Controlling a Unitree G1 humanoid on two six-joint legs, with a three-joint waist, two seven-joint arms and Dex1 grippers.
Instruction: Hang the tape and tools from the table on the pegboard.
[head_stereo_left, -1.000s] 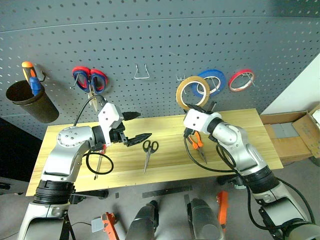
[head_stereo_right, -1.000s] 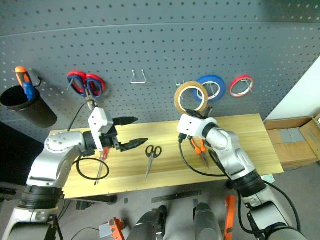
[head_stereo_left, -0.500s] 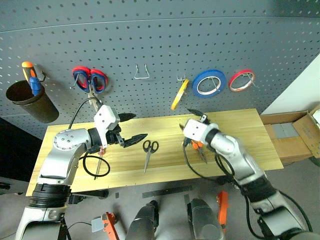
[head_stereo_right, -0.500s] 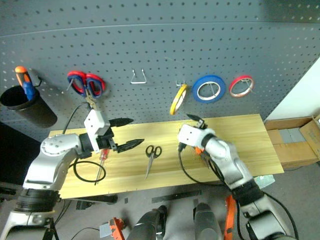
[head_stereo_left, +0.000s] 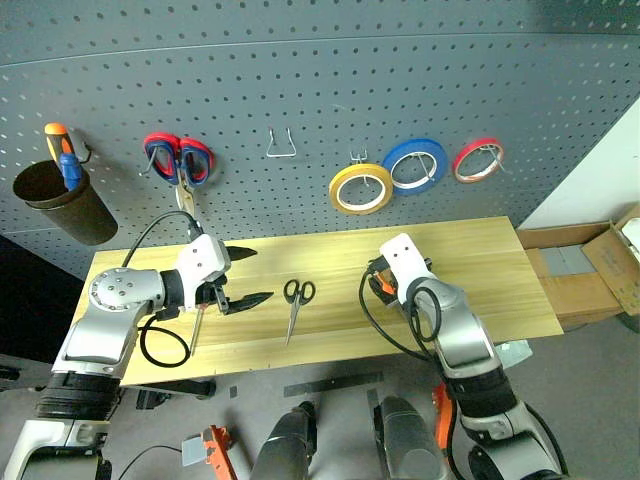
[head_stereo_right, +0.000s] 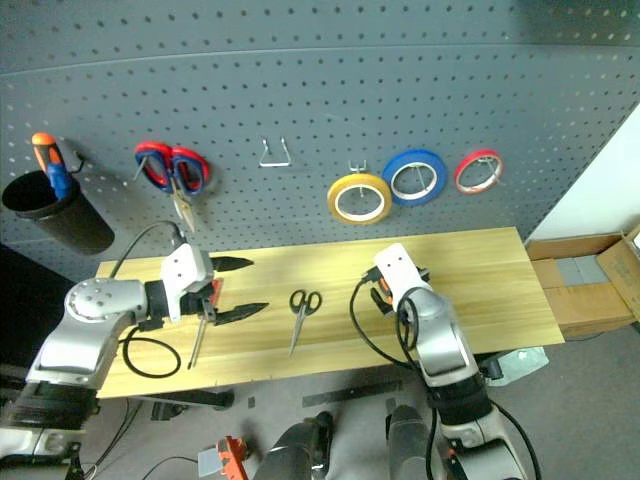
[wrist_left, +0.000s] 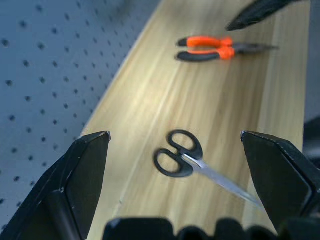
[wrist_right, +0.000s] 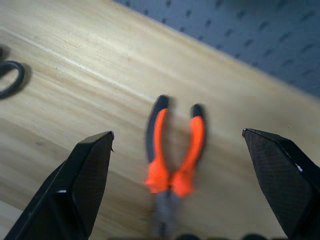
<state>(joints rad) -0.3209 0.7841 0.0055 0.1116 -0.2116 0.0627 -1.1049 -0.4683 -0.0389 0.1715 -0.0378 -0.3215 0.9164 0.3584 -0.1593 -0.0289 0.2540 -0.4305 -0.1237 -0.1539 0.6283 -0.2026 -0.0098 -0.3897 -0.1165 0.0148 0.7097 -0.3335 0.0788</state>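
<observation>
I see the pliers' handles (wrist_right: 158, 131) pointing at the pegboard between my right gripper's open fingers, so I should keep lowering until the fingers can close around the handles' orange parts (wrist_right: 187, 167).
The yellow tape (head_stereo_left: 361, 188) hangs on a hook of the pegboard (head_stereo_left: 300, 70), left of the blue roll. On the table (head_stereo_left: 480, 262) lie the black-handled scissors (head_stereo_left: 296, 297), the red-handled screwdriver (head_stereo_right: 200, 330) and the orange-and-black pliers (wrist_right: 172, 150). My left gripper (head_stereo_left: 255, 273) is open just above the table, left of the scissors (wrist_left: 180, 155) and over the screwdriver. My right gripper (wrist_right: 178, 132) is open and empty, low over the pliers, one finger on each side of the handles.
A blue roll (head_stereo_left: 415, 165) and a red roll (head_stereo_left: 476, 160) hang right of the yellow tape. Red-and-blue scissors (head_stereo_left: 180, 160) and a dark cup (head_stereo_left: 55, 205) with orange-and-blue tools hang at the left. An empty wire hook (head_stereo_left: 283, 145) is between. A cardboard box (head_stereo_left: 590, 270) is at the right.
My right gripper opened and let go of the yellow tape, which now hangs on the hook. The right arm dropped to the pliers. My left gripper sank a little to the left.
</observation>
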